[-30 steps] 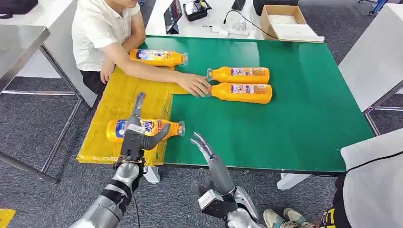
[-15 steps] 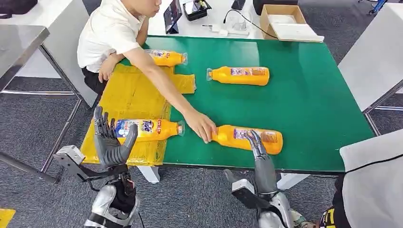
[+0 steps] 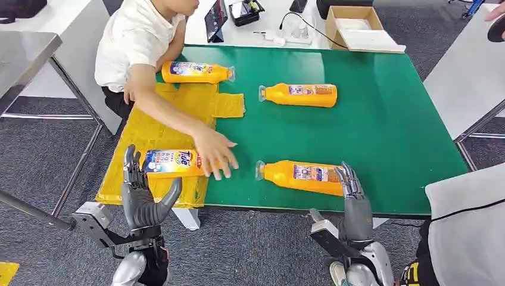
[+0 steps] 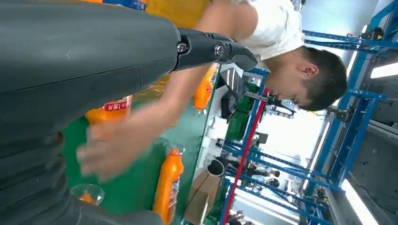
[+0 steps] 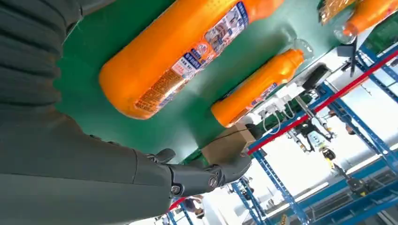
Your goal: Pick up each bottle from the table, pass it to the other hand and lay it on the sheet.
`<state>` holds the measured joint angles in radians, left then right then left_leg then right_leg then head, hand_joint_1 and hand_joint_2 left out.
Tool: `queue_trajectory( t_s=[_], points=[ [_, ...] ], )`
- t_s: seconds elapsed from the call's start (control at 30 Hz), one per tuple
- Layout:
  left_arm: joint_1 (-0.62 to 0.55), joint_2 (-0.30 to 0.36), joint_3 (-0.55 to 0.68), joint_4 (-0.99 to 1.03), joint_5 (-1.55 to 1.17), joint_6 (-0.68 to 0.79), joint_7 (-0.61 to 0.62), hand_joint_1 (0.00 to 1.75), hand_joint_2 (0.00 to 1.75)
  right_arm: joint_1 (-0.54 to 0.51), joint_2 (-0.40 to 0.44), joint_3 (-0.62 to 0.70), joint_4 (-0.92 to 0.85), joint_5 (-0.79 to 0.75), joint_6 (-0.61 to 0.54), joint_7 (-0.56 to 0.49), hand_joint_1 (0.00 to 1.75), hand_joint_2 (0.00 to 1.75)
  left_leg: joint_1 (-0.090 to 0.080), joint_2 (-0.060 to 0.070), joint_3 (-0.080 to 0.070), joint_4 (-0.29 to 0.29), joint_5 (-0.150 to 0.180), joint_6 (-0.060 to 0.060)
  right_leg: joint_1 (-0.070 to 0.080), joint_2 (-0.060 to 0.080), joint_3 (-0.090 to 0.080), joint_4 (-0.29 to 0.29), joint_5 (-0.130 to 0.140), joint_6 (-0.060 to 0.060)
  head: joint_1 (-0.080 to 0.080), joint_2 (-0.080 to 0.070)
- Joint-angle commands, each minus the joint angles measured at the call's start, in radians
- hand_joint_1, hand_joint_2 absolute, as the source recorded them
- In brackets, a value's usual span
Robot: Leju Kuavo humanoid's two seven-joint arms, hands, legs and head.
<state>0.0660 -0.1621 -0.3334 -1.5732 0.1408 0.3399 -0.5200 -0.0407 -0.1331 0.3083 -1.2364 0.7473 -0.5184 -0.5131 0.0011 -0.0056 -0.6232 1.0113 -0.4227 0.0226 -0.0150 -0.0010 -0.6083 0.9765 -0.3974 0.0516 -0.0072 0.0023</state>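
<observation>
The orange bottle (image 3: 302, 177) near the front edge has its small-print label (image 3: 312, 173) showing, so I should expect a Tide label to be hidden on its bottom side.
Several orange bottles lie on their sides. One bottle (image 3: 299, 176) lies on the green table (image 3: 387, 125) near its front edge, also close up in the right wrist view (image 5: 178, 51). My right hand (image 3: 352, 189) stands open at that bottle's base, fingers pointing up. A bottle (image 3: 168, 162) with a Tide label lies on the yellow sheet (image 3: 172, 113), with a person's hand (image 3: 214, 156) over its neck. My left hand (image 3: 143, 195) is open and empty at the sheet's front edge. Another bottle (image 3: 195, 72) lies at the sheet's far end, and one more bottle (image 3: 301, 95) on the table's middle.
A person in a white shirt (image 3: 134, 42) leans over the table's left corner, arm stretched across the sheet. A cardboard box (image 3: 354, 27) and devices sit on the white table behind. Another person's clothing (image 3: 464, 226) stands at the right front.
The person's hand left the near bottle and drew back to the left over the Tide bottle. My right hand shifted right to the near bottle's base. My left hand drew back towards the front.
</observation>
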Motion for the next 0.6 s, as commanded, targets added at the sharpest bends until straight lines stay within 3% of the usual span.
queue_trajectory(
  t_s=[0.03,0.2,0.23,0.33,0.57,0.6],
  points=[
    [-0.013,0.040,-0.023,0.014,0.001,0.003,0.003,0.00,1.75,-0.017,-0.003,-0.014,0.025,0.001,0.001,0.003,0.00,1.75,0.000,0.001,0.003,-0.001,-0.001,-0.001,0.000,0.000,0.003,-0.001,-0.001,-0.001,0.000,0.000],
    [-0.013,0.040,-0.023,0.014,0.001,0.003,0.003,0.00,1.75,-0.017,-0.003,-0.014,0.025,0.001,0.001,0.003,0.00,1.75,0.000,0.001,0.005,-0.001,-0.002,-0.001,0.000,0.001,0.004,-0.001,-0.002,-0.002,0.000,0.000],
    [-0.015,0.056,-0.042,0.025,-0.085,0.032,0.006,0.00,1.75,-0.031,-0.019,-0.005,0.048,0.088,-0.017,0.065,0.00,1.75,0.000,0.001,0.007,0.000,-0.003,-0.002,0.001,0.001,0.006,0.000,-0.003,-0.003,0.000,0.000],
    [-0.002,0.049,-0.056,0.057,-0.201,0.066,0.000,0.00,1.75,-0.113,-0.054,-0.007,0.145,0.166,0.007,0.136,0.00,1.75,0.000,0.001,0.004,-0.001,-0.001,-0.001,0.000,0.001,0.003,-0.001,-0.001,-0.001,0.000,0.000],
    [-0.014,0.035,-0.098,0.088,-0.241,0.065,-0.008,0.00,1.75,-0.342,-0.073,0.067,0.467,0.278,0.087,0.195,0.00,1.75,-0.001,0.004,0.004,-0.001,-0.001,0.000,0.000,0.003,0.003,-0.002,0.001,-0.001,0.000,0.000],
    [-0.019,0.033,-0.100,0.090,-0.242,0.065,-0.009,0.00,1.75,-0.367,-0.066,0.071,0.490,0.283,0.083,0.200,0.00,1.75,0.000,0.006,0.010,-0.001,-0.003,-0.001,0.000,0.004,0.008,-0.002,-0.001,-0.002,0.000,0.000]
  ],
)
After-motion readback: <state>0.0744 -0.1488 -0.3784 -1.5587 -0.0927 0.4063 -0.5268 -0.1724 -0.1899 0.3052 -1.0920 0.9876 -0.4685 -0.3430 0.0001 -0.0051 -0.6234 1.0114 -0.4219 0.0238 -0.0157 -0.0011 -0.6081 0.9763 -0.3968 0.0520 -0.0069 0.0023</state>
